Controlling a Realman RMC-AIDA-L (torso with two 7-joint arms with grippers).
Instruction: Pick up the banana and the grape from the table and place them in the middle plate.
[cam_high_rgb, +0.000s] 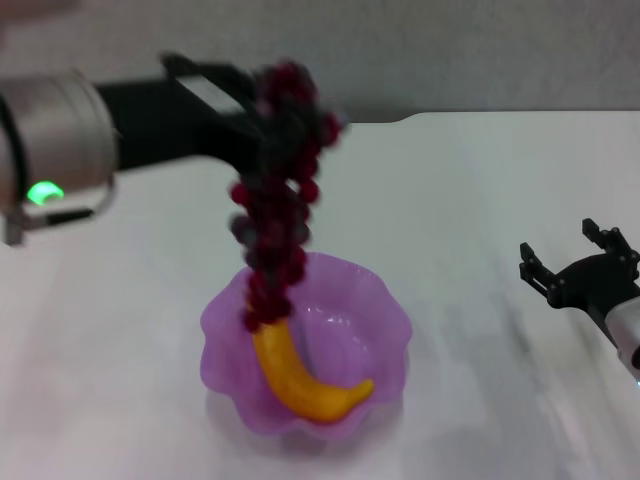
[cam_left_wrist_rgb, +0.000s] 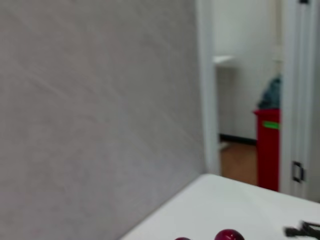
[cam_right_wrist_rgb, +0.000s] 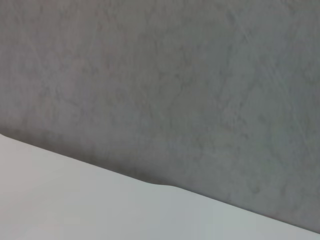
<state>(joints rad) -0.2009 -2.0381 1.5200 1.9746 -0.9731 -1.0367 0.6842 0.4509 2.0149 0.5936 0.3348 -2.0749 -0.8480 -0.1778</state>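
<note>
I keep lowering my left gripper toward the free space (cam_high_rgb: 346, 338) beside the banana until the grape rests inside the middle plate, because the grape's lower end (cam_high_rgb: 266, 308) hangs over that plate.
The grape (cam_high_rgb: 280, 190) is a long dark red bunch hanging from my left gripper (cam_high_rgb: 268, 112), which is shut on its top end. The bunch's lower end hangs above the middle plate (cam_high_rgb: 385, 310), a light purple scalloped bowl on the white table (cam_high_rgb: 480, 200). The banana (cam_high_rgb: 300, 378) lies inside the plate, curved along its near side. My right gripper (cam_high_rgb: 578, 262) hovers open over the table to the right of the plate, holding nothing. In the left wrist view, only a couple of grapes (cam_left_wrist_rgb: 229, 235) show at the frame's edge.
A grey wall (cam_high_rgb: 400, 50) stands behind the table's notched far edge. The left wrist view shows a doorway with a red bin (cam_left_wrist_rgb: 267, 147) beyond the table. The right wrist view holds only wall and table edge (cam_right_wrist_rgb: 160, 184).
</note>
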